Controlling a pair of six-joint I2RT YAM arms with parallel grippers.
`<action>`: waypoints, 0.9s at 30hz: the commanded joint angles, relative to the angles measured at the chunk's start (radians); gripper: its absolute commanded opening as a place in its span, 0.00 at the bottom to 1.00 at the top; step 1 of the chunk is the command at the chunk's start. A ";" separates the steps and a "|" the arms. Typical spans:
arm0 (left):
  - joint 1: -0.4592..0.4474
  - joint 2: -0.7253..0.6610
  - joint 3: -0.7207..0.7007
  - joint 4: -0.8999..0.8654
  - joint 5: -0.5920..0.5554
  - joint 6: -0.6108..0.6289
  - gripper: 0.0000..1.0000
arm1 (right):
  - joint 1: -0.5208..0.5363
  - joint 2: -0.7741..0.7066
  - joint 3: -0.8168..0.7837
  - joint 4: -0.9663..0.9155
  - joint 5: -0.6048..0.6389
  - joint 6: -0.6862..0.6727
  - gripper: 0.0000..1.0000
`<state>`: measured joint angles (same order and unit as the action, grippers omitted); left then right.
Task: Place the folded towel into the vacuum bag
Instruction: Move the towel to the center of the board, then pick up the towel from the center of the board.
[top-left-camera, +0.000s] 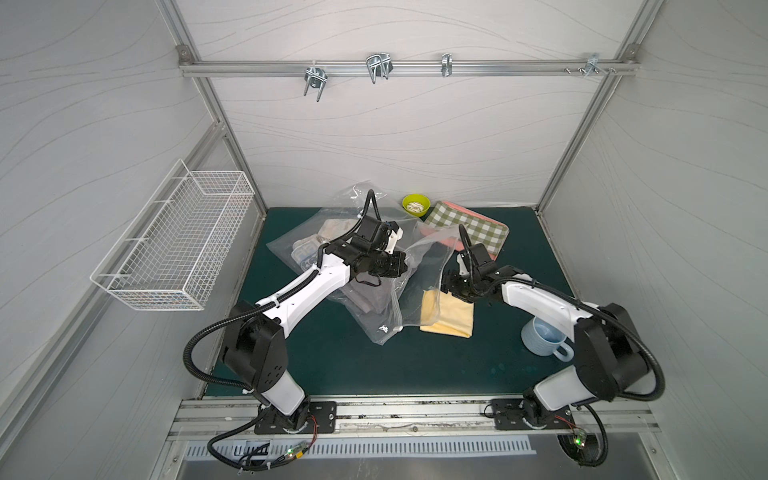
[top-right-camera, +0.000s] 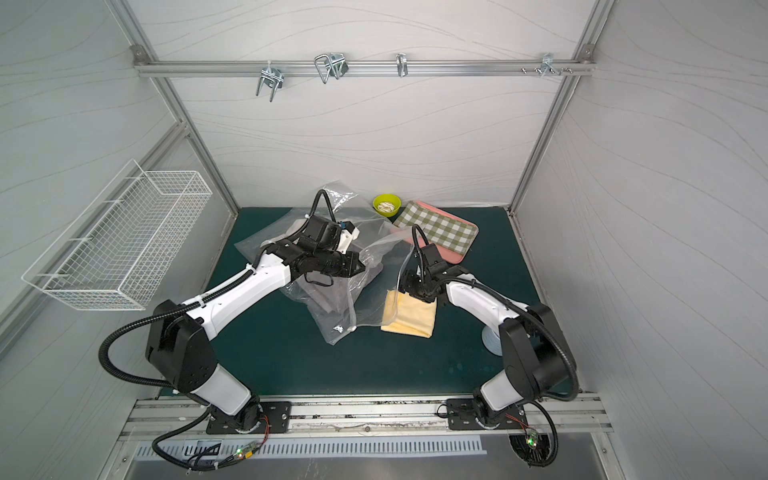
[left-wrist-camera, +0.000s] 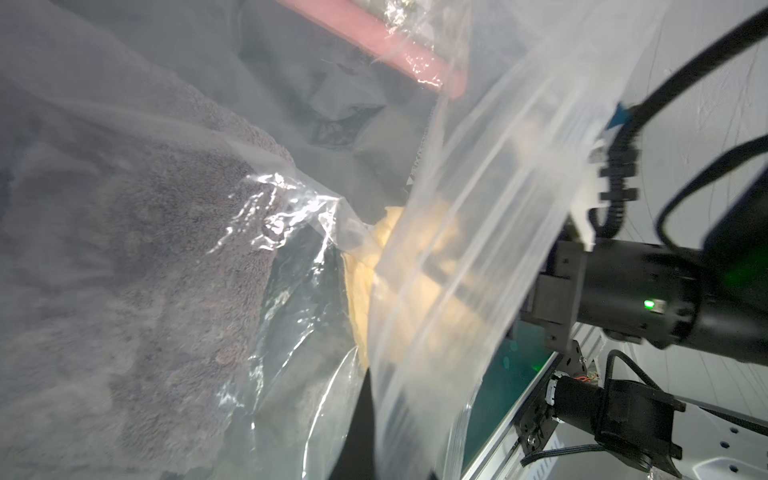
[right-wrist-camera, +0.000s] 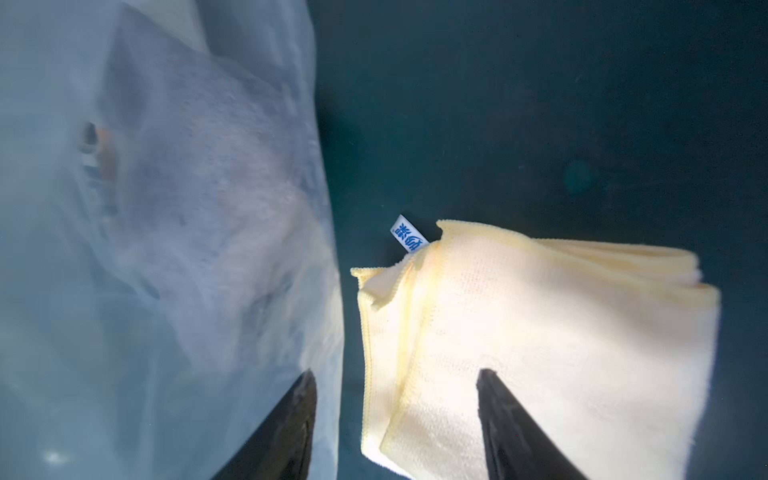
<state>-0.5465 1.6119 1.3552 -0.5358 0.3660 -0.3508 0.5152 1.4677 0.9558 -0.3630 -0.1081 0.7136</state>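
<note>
The folded towel (top-left-camera: 449, 315) will bend softly but keep its fold when I lift it into the vacuum bag, because the hemmed layers (right-wrist-camera: 640, 268) lie close on top of each other.
The folded towel (top-left-camera: 451, 318) (top-right-camera: 413, 318) is pale yellow and lies flat on the green mat beside the vacuum bag's mouth. The vacuum bag (top-left-camera: 374, 307) (top-right-camera: 328, 303) is clear, crinkly plastic with a grey towel (left-wrist-camera: 124, 270) inside and a white slider clip (top-left-camera: 384, 328). My left gripper (top-left-camera: 403, 266) (left-wrist-camera: 365, 432) is shut on the bag's upper film and holds the mouth raised. My right gripper (top-left-camera: 451, 286) (right-wrist-camera: 397, 371) is open just above the towel (right-wrist-camera: 540, 332). One finger is over the cloth, the other by the bag (right-wrist-camera: 166, 249).
At the back stand a green bowl (top-left-camera: 416, 204) and a pink tray (top-left-camera: 436, 241) under a green checked cloth (top-left-camera: 469, 228). A pale blue mug (top-left-camera: 544, 336) sits under my right arm. A white wire basket (top-left-camera: 178, 245) hangs on the left wall.
</note>
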 joint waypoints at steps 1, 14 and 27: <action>-0.010 0.031 0.031 -0.020 -0.035 0.014 0.00 | -0.035 -0.086 -0.029 -0.149 0.056 -0.072 0.63; -0.068 0.093 0.061 -0.050 -0.036 0.010 0.00 | -0.089 -0.066 -0.230 -0.081 -0.032 -0.014 0.61; -0.070 0.097 0.056 -0.056 -0.044 0.009 0.00 | -0.066 0.027 -0.297 0.025 -0.035 0.063 0.47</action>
<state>-0.6117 1.6970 1.3659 -0.5777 0.3286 -0.3443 0.4328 1.4540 0.7021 -0.3813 -0.1364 0.7322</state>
